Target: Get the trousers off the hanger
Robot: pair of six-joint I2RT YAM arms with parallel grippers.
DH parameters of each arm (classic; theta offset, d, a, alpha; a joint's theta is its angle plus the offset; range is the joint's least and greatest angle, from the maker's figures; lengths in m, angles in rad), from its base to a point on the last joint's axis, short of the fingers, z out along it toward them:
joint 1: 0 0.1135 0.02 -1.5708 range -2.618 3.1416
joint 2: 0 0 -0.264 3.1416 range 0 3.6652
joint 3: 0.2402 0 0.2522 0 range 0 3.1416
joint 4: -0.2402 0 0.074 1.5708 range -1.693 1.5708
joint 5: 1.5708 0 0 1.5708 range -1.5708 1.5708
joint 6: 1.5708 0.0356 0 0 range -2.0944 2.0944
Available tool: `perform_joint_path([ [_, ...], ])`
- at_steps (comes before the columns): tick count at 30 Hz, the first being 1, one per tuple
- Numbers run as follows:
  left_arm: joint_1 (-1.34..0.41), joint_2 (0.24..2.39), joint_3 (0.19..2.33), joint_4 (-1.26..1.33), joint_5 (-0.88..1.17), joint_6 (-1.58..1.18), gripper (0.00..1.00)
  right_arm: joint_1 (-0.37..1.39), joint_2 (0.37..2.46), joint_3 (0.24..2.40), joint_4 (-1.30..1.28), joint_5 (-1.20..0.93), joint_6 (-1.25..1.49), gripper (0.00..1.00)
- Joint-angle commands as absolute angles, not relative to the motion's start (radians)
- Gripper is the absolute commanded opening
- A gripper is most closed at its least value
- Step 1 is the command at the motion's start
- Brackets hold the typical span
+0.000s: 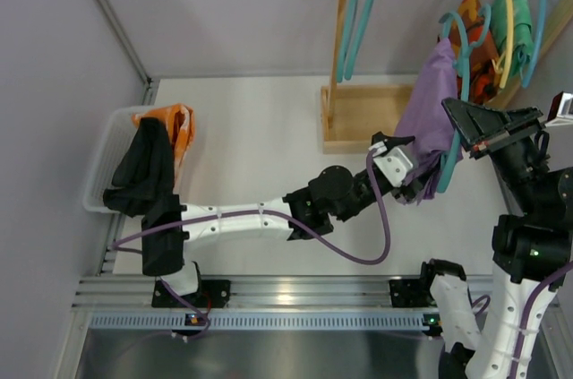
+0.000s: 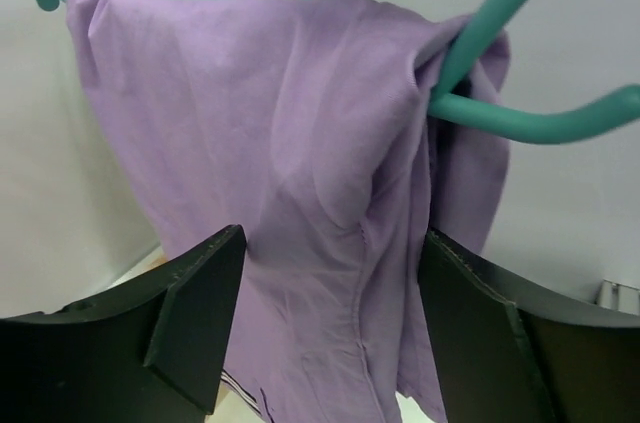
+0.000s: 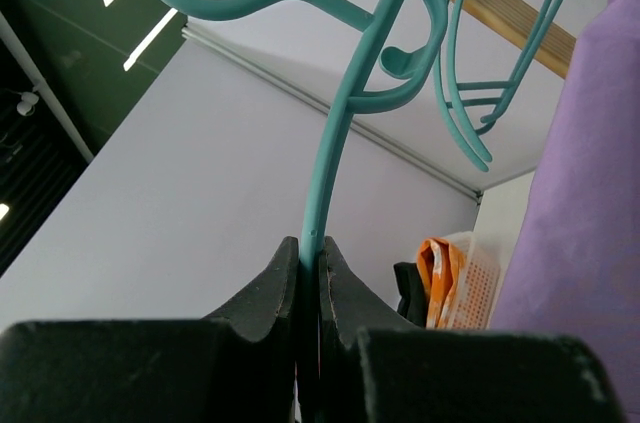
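Note:
Next, I grab the trousers' lower part with my left gripper and pull the trousers off, because my left gripper's open fingers are on both sides of that part, below the hanger.
The purple trousers hang draped over a teal hanger in front of the wooden rack. My right gripper is shut on this hanger's stem; in the right wrist view the gripper pinches the teal hanger. My left gripper is open, its jaws on either side of the trousers' lower part. In the left wrist view the purple trousers hang between the spread fingers of the gripper. The orange-red patterned trousers and the green trousers hang on other hangers at the back right.
The wooden rack stands at the back with empty teal hangers on its bar. A white basket at the left holds an orange garment and a black garment. The basket also shows in the right wrist view.

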State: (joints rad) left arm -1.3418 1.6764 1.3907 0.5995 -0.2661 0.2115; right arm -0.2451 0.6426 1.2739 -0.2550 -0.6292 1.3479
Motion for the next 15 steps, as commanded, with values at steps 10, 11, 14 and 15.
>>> perform_joint_path([
  [10,-1.339,1.686,1.417,0.696,-0.376,0.276,0.66,-0.256,0.612,1.296,-0.074,-0.635,1.359,0.00],
  [11,-1.338,1.684,1.417,0.695,-0.382,0.272,0.73,-0.256,0.614,1.296,-0.074,-0.635,1.356,0.00],
  [14,-1.336,1.683,1.419,0.696,-0.365,0.268,0.81,-0.256,0.611,1.292,-0.080,-0.637,1.353,0.00],
  [15,-1.336,1.683,1.419,0.696,-0.361,0.268,0.79,-0.258,0.612,1.290,-0.078,-0.637,1.354,0.00],
])
